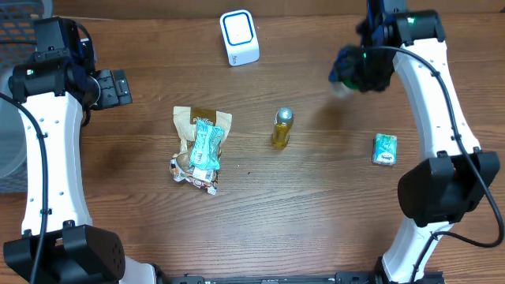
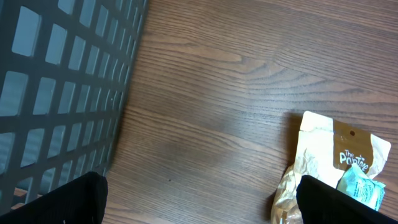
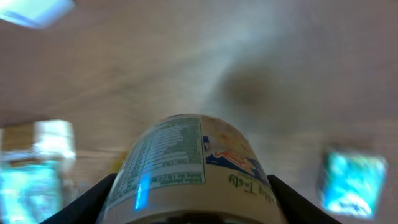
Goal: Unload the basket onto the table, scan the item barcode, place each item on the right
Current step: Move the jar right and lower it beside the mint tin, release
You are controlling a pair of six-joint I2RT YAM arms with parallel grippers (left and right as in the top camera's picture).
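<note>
The wood (image 1: 357, 136) beside the teal packet (image 1: 385, 149) is clear for the tub. I should keep lowering the tub there with my right gripper until the tub's bottom stands flat.
My right gripper (image 1: 353, 71) hangs above the table's back right, shut on a round tub (image 3: 193, 165) with a nutrition label and blue print. In the right wrist view the tub fills the space between both fingers (image 3: 93, 202), and a blue streak of light lies across its label. From overhead the tub (image 1: 339, 84) is a blur to the right of the white, blue-faced scanner (image 1: 239, 37). My left gripper (image 1: 118, 87) stands open at the left, nothing between its fingers (image 2: 348, 202); it hovers over bare wood left of the snack bags (image 2: 339, 158).
A heap of snack bags (image 1: 201, 146) lies left of centre, a yellow bottle (image 1: 282, 128) stands mid-table, and a teal packet (image 1: 385, 149) lies on the right. A dark mesh basket (image 2: 62, 87) sits at the far left.
</note>
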